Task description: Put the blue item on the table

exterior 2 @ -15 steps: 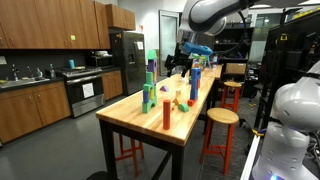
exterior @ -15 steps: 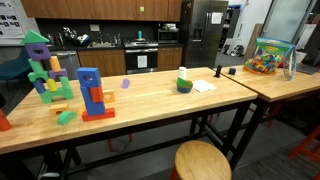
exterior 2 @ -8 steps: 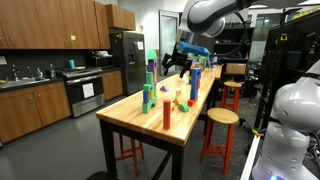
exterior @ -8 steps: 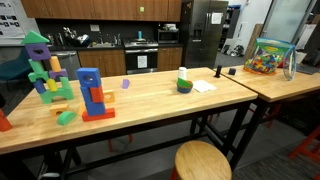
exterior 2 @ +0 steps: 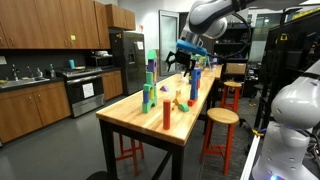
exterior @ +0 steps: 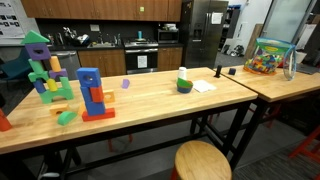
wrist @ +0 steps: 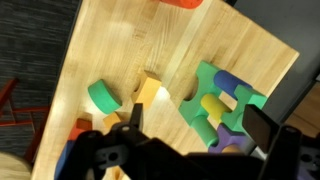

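My gripper should swing back and turn toward the blue block atop the stack (exterior: 89,77), because it is hanging by the purple-green tower (wrist: 222,108), off to one side of the blue block.
The blue item (exterior: 88,76) is a blue block with a round hole through it, on top of the red-and-blue stack (exterior: 95,103), which stands on the light-wood table (exterior: 150,100). In an exterior view the stack (exterior 2: 195,80) stands toward the near end of the table (exterior 2: 130,115). My gripper (exterior 2: 178,64) hangs in the air above that end, next to the stack and not touching it. In the wrist view my gripper (wrist: 200,125) is open and empty, its fingers spread over the purple-green tower (wrist: 220,100). The arm is outside the exterior view that shows the stack close up.
The purple-green tower (exterior: 40,65) stands beside the stack. Loose pieces lie near it: a green arch (wrist: 100,97) and a yellow block (wrist: 148,90). A red cylinder (exterior 2: 166,113), a green bowl (exterior: 185,85), paper (exterior: 204,86), a toy bin (exterior: 268,57) and stools (exterior: 200,160) are also there.
My arm has shifted slightly above the near end of the table. Nothing on the table has moved.
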You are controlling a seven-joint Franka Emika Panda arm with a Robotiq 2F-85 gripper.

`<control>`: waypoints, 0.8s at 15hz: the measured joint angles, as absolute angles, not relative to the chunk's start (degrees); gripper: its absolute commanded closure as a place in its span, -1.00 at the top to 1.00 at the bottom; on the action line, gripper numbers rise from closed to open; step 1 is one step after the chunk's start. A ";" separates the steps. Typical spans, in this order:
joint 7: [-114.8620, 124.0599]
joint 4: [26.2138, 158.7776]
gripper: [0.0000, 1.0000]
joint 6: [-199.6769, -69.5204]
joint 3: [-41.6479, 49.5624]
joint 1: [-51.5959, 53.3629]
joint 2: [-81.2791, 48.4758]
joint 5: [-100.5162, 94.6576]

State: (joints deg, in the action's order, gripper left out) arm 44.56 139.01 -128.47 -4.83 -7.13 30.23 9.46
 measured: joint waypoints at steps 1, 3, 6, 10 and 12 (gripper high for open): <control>46.48 139.09 1.00 -128.52 -4.49 -8.04 30.46 9.46; 50.33 139.28 1.00 -128.52 -3.76 -9.79 31.15 9.46; 56.25 139.61 1.00 -128.45 -2.58 -12.15 32.52 9.46; 64.23 139.68 1.00 -128.67 -1.14 -15.50 33.75 9.46; 68.67 139.82 1.00 -129.63 -1.02 -17.15 34.10 9.42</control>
